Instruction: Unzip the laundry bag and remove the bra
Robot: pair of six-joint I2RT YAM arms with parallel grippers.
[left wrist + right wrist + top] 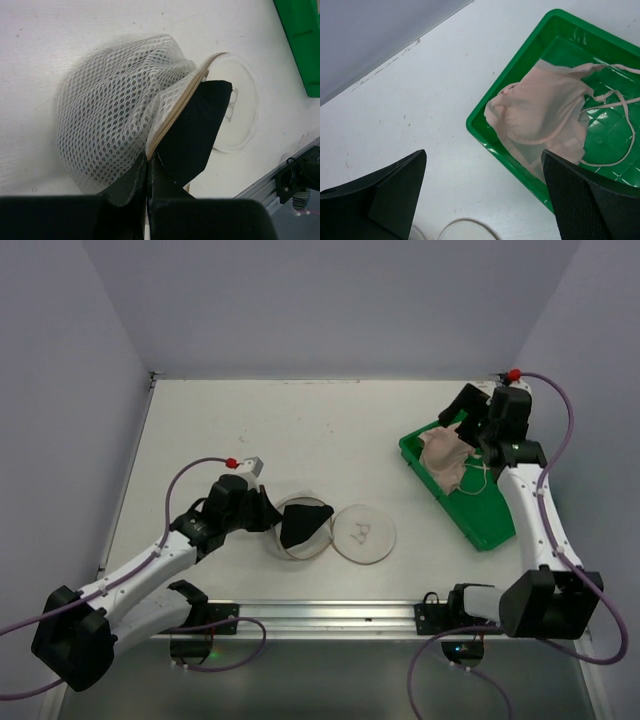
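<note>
The robot's left gripper is holding the tan rim (pixel 177 110) open around the black cloth, so the right gripper should go on toward that cloth (pixel 304 524) until the right gripper's fingers close there.
The laundry bag (pixel 364 533) lies unzipped in two halves at the table's front middle. The right half is a cream disc with the bra outline (pixel 235 102). The left half (pixel 303 526) shows white mesh (pixel 110 110), a tan zipper rim (pixel 175 112) and a black cloth. My left gripper (pixel 268 512) is shut on that tan rim (pixel 148 158). The pink-beige bra (pixel 445 460) lies in the green tray (pixel 487 532), also seen in the right wrist view (pixel 545 107). My right gripper (pixel 463 426) hovers over the tray's far-left end, open and empty (pixel 485 200).
The green tray's rim (pixel 490 145) runs diagonally at the table's right. The bra's thin cream straps (pixel 620 125) loop across the tray floor. Grey walls close the back and sides. A metal rail (pixel 330 612) runs along the front edge.
</note>
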